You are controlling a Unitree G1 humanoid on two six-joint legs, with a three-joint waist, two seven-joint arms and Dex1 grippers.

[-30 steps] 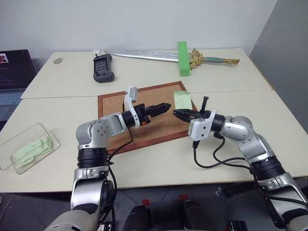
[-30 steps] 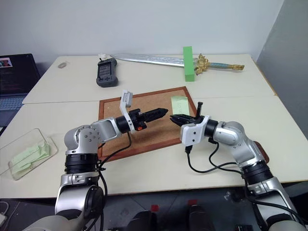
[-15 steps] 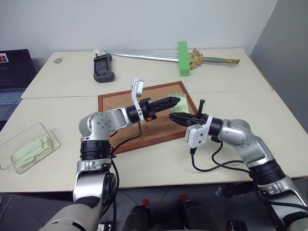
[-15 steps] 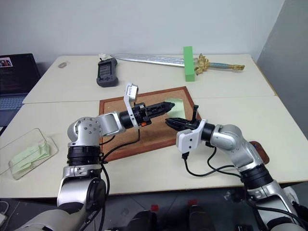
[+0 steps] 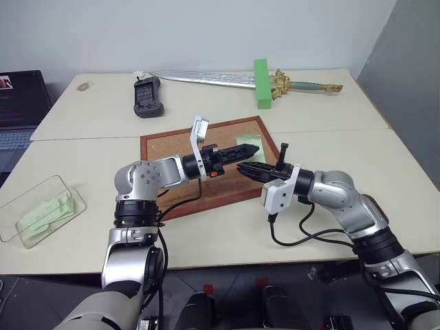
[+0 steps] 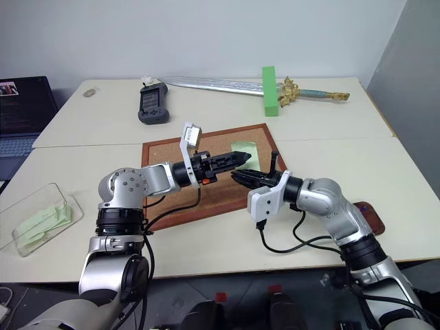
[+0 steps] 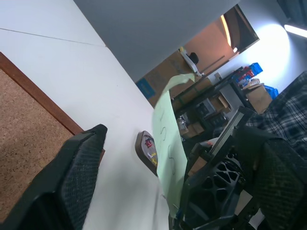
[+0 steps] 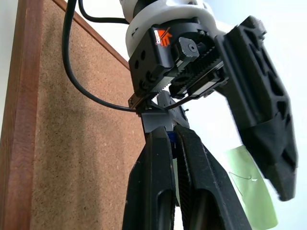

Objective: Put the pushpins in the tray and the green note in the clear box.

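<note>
The green note (image 5: 249, 139) has a top edge (image 7: 181, 80) that curls over, so I expect the green note to stay bent past the left gripper's fingers when the robot carries it.
My right gripper (image 5: 240, 167) is shut on the lower edge of the green note (image 5: 246, 141), a pale green slip standing upright above the corkboard (image 5: 172, 148). My left gripper (image 5: 254, 148) reaches in from the left, open, with its fingers on either side of the note (image 7: 165, 139) and not touching it. The dark reddish-brown tray (image 6: 369, 210) lies on the table behind my right forearm, mostly hidden. In the left wrist view the tray (image 7: 144, 151) carries a small red speck, and I cannot tell whether it is one of the pushpins. The clear box (image 5: 72, 191) sits at the near left with pale green slips inside.
A toy sword (image 5: 206, 79), a bright green upright block (image 5: 260, 84) and a dark handheld device (image 5: 146, 97) lie at the back of the table. A laptop (image 5: 17, 103) stands at the far left. A black cable (image 5: 302, 234) loops beside my right arm.
My left gripper has swung right and up until its fingers flank the note. The right gripper has stayed shut on the note and drifted slightly left.
</note>
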